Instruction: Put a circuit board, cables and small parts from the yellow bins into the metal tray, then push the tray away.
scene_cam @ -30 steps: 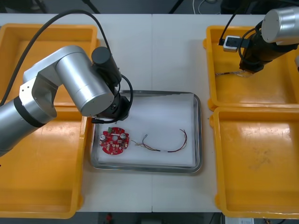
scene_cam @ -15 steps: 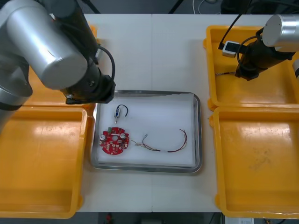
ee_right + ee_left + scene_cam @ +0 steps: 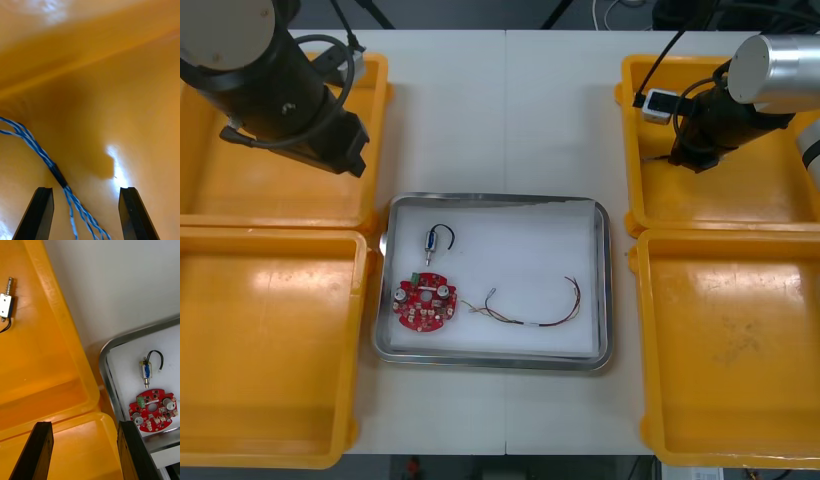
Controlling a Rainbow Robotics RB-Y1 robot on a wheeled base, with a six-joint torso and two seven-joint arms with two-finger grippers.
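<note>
My gripper will have a thin black wire [image 3: 7, 325] trailing loosely when it lifts the part, because the wire curves from the end of the small metal part in the bin [image 3: 6, 305].
The metal tray [image 3: 495, 204], white inside, holds a round red circuit board [image 3: 424, 303], a small metal part with a black wire [image 3: 436, 240] and a red and yellow cable [image 3: 532, 312]. My left gripper [image 3: 338, 148] hangs open over the far left yellow bin [image 3: 240, 190]. In the left wrist view the board [image 3: 152, 415] and the small part [image 3: 146, 371] lie beyond its right finger. My right gripper [image 3: 695, 158] is low in the far right yellow bin [image 3: 740, 210], open. A twisted blue and white cable [image 3: 41, 153] runs between its fingers, nearer the left finger [image 3: 40, 212].
Another small metal part [image 3: 6, 303] lies in the far left bin. The near left bin [image 3: 270, 350] and near right bin [image 3: 735, 350] flank the tray. Bare table lies beyond the tray, between the two far bins.
My left arm has pulled up and back from the tray to the far left bin, leaving the small part with the black wire in the tray. My right gripper has edged left in its bin.
</note>
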